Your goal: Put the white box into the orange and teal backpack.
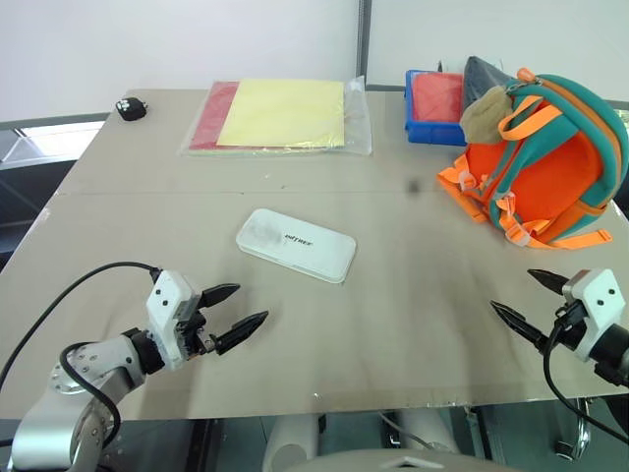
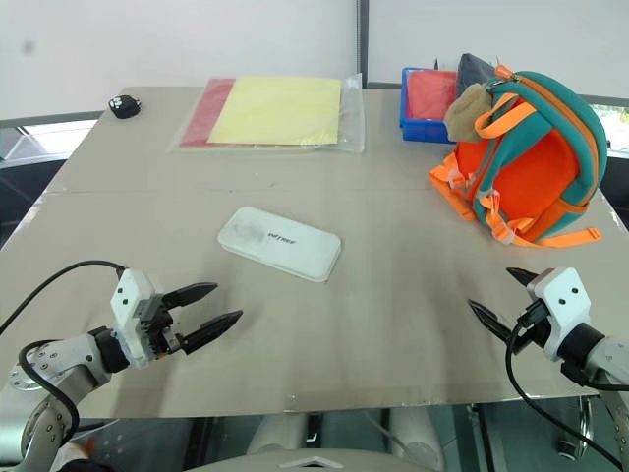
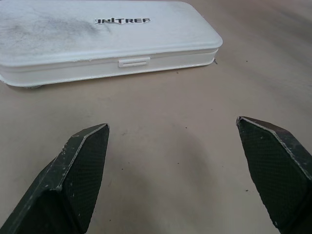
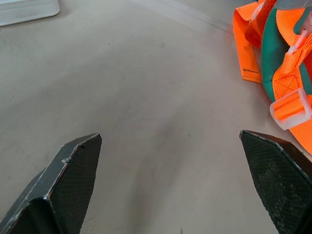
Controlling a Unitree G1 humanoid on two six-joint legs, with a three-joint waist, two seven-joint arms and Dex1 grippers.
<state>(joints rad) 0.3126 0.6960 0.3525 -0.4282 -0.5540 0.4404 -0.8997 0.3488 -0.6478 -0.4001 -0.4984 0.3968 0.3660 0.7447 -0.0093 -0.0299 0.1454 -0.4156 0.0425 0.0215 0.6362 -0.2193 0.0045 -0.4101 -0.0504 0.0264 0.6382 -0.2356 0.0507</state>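
Observation:
The white box [image 1: 296, 245] sits crooked in front of the robot's left gripper, so both of the robot's grippers should set it straight by its short ends [image 1: 348, 261] before the left gripper picks it up.
The white box [image 1: 296, 245] lies flat in the middle of the tan table, dark lettering on its lid; the left wrist view shows its latch side [image 3: 107, 39]. The orange and teal backpack [image 1: 545, 162] stands at the right back, straps toward me, a tan plush charm [image 1: 484, 116] at its top. My left gripper [image 1: 230, 310] hovers open near the front left, a short way in front of the box, nothing between its fingers. My right gripper [image 1: 531, 300] is open at the front right, in front of the backpack's straps [image 4: 287, 73].
A clear sleeve with yellow and red sheets [image 1: 280, 116] lies at the back centre. A blue bin [image 1: 432, 106] with red contents sits behind the backpack. A small black object [image 1: 130, 108] rests at the back left corner. The table's front edge [image 1: 324, 398] runs just below both grippers.

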